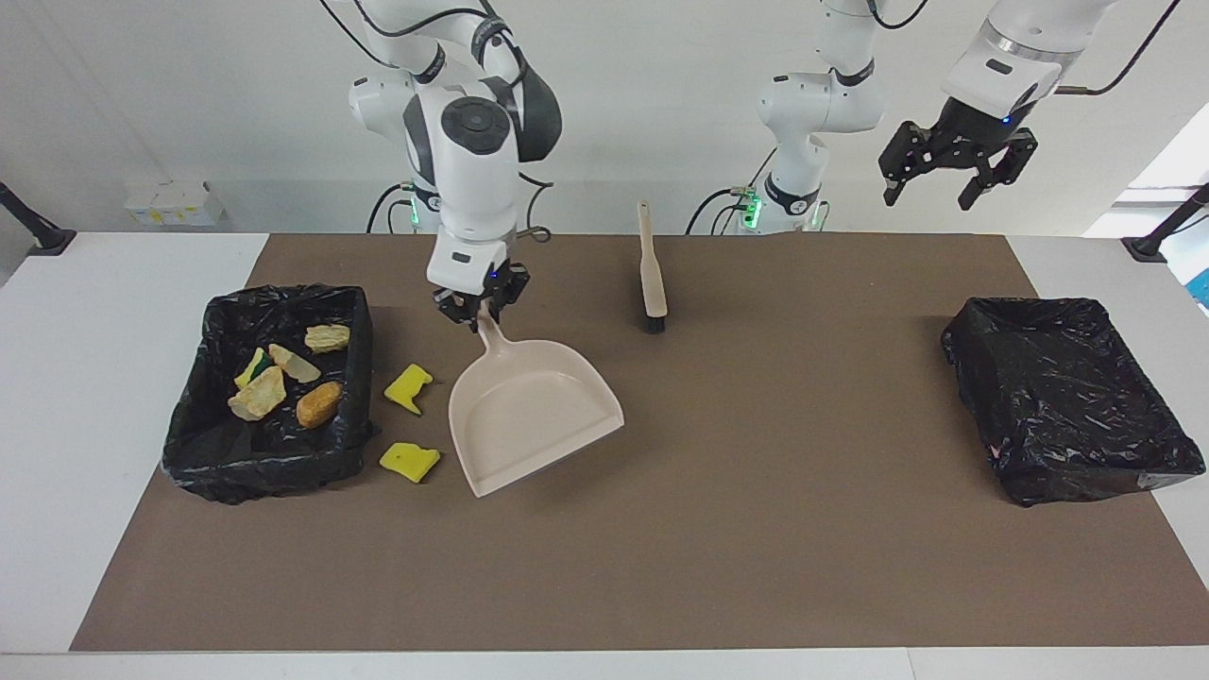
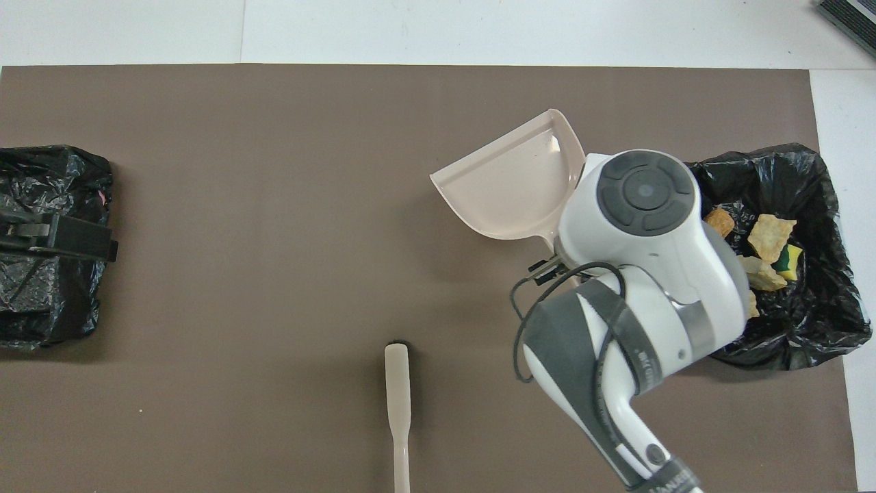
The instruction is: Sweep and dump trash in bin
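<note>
The mat's middle [image 1: 676,465] is clear and the beige dustpan [image 1: 530,414] is empty, so my right gripper should go on carrying the dustpan there until it sits flat for release.
My right gripper [image 1: 479,316] is shut on the handle of the beige dustpan [image 1: 534,416], which hangs low over the mat with its mouth turned away from the robots. The pan [image 2: 510,181] looks bare inside. Beside it, toward the right arm's end, two yellow sponge scraps of trash [image 1: 408,388] [image 1: 409,460] lie on the mat, next to the black-lined bin [image 1: 255,472]. Several tan lumps and a yellow piece [image 1: 257,395] [image 2: 770,234] rest in that bin [image 2: 821,329]. In the overhead view the right arm hides both scraps on the mat. My left gripper [image 1: 947,184] waits open, raised.
The beige brush [image 1: 650,269] [image 2: 397,404] lies on the brown mat near the robots, at the table's middle. A second black-lined bin [image 1: 1067,397] stands at the left arm's end, with the left gripper [image 2: 61,236] over it.
</note>
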Tool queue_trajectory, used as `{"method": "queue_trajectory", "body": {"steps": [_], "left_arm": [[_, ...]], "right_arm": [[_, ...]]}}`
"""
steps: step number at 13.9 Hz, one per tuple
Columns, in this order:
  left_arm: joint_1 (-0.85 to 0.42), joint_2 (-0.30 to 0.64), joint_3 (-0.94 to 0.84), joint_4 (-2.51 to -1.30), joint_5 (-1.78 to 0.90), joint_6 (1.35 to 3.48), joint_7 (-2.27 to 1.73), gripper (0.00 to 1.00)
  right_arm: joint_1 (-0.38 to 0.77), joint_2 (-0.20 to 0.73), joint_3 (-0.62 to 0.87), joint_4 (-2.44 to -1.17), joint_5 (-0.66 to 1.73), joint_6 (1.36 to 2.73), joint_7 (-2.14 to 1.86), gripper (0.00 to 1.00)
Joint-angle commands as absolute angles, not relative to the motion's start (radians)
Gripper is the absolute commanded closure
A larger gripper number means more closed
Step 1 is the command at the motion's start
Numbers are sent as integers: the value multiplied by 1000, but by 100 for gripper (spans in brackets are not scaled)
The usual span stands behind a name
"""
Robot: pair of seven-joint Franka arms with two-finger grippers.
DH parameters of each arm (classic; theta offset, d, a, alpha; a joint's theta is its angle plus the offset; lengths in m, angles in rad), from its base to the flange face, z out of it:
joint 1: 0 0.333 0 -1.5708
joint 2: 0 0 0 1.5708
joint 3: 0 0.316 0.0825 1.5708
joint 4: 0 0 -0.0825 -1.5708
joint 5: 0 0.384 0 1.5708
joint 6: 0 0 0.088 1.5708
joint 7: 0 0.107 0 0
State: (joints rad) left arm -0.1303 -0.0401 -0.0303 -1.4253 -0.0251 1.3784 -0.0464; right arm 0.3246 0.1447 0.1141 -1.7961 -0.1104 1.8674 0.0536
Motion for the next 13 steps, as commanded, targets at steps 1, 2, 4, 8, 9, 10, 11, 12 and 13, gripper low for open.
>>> {"method": "queue_trajectory", "body": {"steps": [1, 2, 4, 8, 9, 10, 11, 12, 13], "left_arm": [[-112, -43, -43, -1414, -23, 1359, -37, 0], [-112, -43, -43, -1414, -23, 1359, -37, 0], [-112, -43, -43, -1414, -23, 1359, -37, 0], [-112, -43, -43, -1414, -23, 1359, -37, 0], [-112, -43, -43, -1414, -23, 1359, -37, 0], [-112, -43, -43, -1414, -23, 1359, -37, 0], [-112, -43, -43, -1414, -23, 1359, -37, 0], [-112, -43, -43, -1414, -23, 1359, -37, 0], [-112, -43, -43, -1414, -21, 1359, -37, 0]], "right_arm": [[394, 262, 107, -1679, -68, 1859, 289, 100], [411, 315, 107, -1620, -63, 1852, 357, 100], [458, 405, 107, -1516, -61, 1824, 417, 100], [549, 596, 107, -1297, -61, 1830, 592, 100], [563, 630, 107, -1269, -63, 1839, 626, 100], [583, 655, 107, -1259, -64, 1857, 636, 100], [603, 675, 106, -1259, -66, 1896, 661, 100], [606, 686, 107, -1261, -66, 1919, 692, 100], [604, 686, 107, -1262, -64, 1916, 696, 100]]}}
